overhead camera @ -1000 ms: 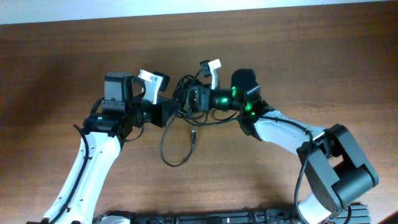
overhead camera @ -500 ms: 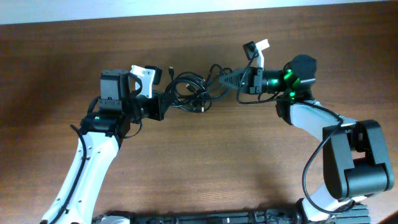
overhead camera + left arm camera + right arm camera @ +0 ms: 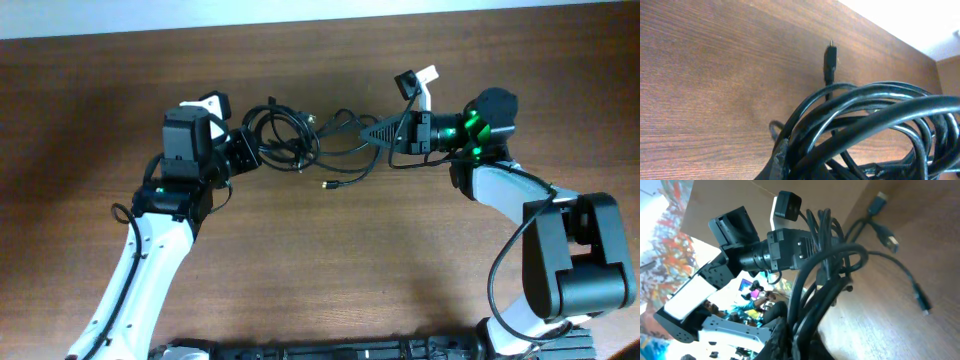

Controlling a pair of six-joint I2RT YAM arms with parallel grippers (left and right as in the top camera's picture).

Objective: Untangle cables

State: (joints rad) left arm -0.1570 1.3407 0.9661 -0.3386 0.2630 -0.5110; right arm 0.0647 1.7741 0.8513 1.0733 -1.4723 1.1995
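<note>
I should move inward, put the knotted clump (image 3: 302,148) down and grip again, because my left gripper is closed on a bundle of loops (image 3: 268,131) and a pull makes the clump tighter.
The cables (image 3: 283,137) are a black knotted clump hanging above the wooden table between my two grippers. My left gripper (image 3: 248,150) is shut on the clump's left side. In the left wrist view the cables (image 3: 875,125) fill the lower right, and one plug (image 3: 830,54) points up over the wood. My right gripper (image 3: 374,132) is shut on strands running right from the clump. The right wrist view shows the cables (image 3: 815,285) stretching from my fingers toward the left arm. A loose plug end (image 3: 328,185) hangs above the table.
The wooden table (image 3: 330,270) stretches toward the front below both arms. Its far edge (image 3: 300,22) runs well behind the cables. Thicker black wires run along both arms. Several plug ends (image 3: 892,242) dangle over the wood in the right wrist view.
My right arm swung right, stretching the clump out. The left gripper then shifted back and left with its cables. A hanging loop is gone and a plug end now dangles over the table.
</note>
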